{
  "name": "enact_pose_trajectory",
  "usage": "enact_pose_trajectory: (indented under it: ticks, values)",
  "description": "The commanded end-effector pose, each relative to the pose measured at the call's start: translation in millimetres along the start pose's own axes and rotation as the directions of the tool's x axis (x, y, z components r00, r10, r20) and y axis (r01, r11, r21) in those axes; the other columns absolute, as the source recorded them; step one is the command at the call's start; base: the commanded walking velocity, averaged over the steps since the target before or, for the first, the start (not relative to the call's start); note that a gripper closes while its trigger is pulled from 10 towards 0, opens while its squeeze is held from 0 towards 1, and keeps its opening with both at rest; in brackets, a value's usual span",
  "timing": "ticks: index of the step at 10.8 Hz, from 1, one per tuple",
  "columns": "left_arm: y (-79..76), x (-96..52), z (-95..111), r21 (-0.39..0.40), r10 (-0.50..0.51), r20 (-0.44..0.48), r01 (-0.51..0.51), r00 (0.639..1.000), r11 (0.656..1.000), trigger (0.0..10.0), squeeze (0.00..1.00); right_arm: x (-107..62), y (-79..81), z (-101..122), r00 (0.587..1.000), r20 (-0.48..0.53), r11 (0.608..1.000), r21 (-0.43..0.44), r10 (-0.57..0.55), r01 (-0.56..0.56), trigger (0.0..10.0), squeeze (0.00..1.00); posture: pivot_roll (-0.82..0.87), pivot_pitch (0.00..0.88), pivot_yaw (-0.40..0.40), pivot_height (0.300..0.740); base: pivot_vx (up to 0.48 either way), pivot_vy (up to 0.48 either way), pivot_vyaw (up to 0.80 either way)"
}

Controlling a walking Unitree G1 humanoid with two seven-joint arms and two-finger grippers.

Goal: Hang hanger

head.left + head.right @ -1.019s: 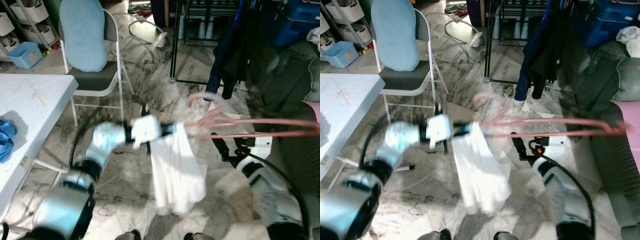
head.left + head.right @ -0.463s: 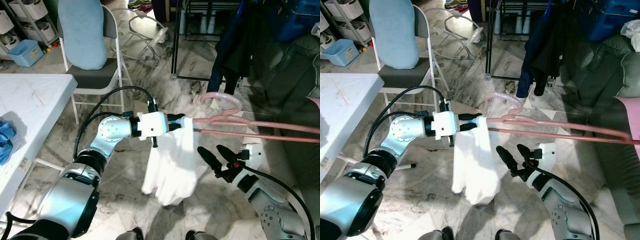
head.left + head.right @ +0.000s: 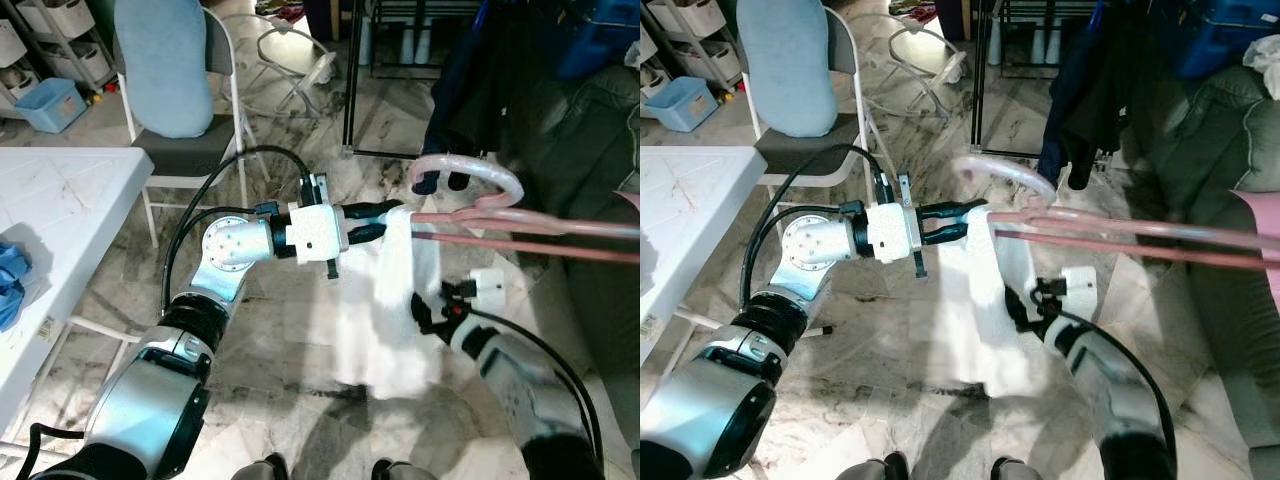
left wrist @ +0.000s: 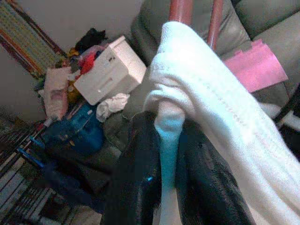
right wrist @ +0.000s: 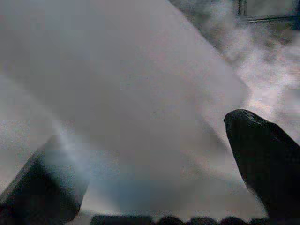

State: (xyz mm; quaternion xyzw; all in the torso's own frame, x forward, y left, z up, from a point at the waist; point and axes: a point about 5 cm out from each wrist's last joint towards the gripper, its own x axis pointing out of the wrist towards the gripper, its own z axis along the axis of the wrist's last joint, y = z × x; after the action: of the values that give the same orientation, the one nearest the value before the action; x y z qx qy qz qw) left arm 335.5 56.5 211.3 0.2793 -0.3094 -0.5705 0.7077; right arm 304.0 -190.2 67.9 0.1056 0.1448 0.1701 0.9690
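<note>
I expect the white garment [image 3: 375, 350] to spread along the pink bars and sag below when I pull it, since loose folds [image 3: 408, 275] hang at the hanger's near end.
A pink hanger [image 3: 470, 172] lies level in the air, its hook turned up and its bars [image 3: 560, 238] running off to the right. A white garment [image 3: 395, 300] is draped over its near end and hangs down. My left gripper [image 3: 375, 215] is shut on that cloth-covered end; the left wrist view shows its black fingers [image 4: 136, 187] pinching the white fabric [image 4: 211, 93]. My right gripper [image 3: 425, 312] is low against the hanging cloth. In the right wrist view its fingers [image 5: 267, 159] stand apart, open, with the white cloth [image 5: 131, 93] spread between them.
A black clothes rack [image 3: 350, 80] with dark garments [image 3: 470, 90] stands behind the hanger. A folding chair with a blue cushion [image 3: 165, 70] and a white table [image 3: 60, 200] are on the left. A dark sofa [image 3: 590, 150] is on the right. The floor is marble.
My left gripper carried the hanger and garment up and to the right. My right gripper came down from beside the cloth and now presses into it.
</note>
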Motion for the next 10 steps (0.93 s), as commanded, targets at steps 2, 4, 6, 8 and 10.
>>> enact_pose_trajectory:
  ticks: [2,4,6,8,10]
  values:
    - [15.1,-9.7,6.6,0.016,0.078,0.019,-0.078,0.997,0.997,0.0,0.00,-7.0,-23.3,-17.0,0.981,-0.095,0.986,-0.014,-0.168,0.167,0.0,0.00,-0.16,0.174,0.076,0.740,0.000,0.000,0.00]
    - [17.5,-25.6,-4.4,0.008,0.113,-0.069,-0.113,0.991,0.994,0.0,0.00,-28.1,-50.5,-25.3,0.937,-0.137,0.946,-0.005,-0.322,0.325,0.0,0.00,-0.17,0.173,0.070,0.740,0.000,0.000,0.00]
    - [13.3,-45.3,-21.4,-0.004,0.140,-0.202,-0.143,0.969,0.990,0.0,0.00,-53.0,-68.6,-25.3,0.912,-0.126,0.920,-0.011,-0.390,0.392,0.0,0.00,-0.20,0.174,0.070,0.740,0.000,0.000,0.00]
    - [-8.7,-70.2,-43.4,-0.069,0.126,-0.345,-0.159,0.930,0.985,0.0,0.00,-86.2,-97.8,-4.5,0.851,-0.049,0.852,-0.015,-0.523,0.523,0.0,0.00,-0.24,0.174,0.072,0.740,0.000,0.000,0.00]
    - [-35.2,-86.6,-56.6,-0.134,0.052,-0.428,-0.120,0.902,0.984,0.0,0.00,-97.0,-112.0,35.2,0.801,0.077,0.802,-0.025,-0.594,0.597,0.0,0.00,-0.27,0.172,0.075,0.740,0.000,0.000,0.00]
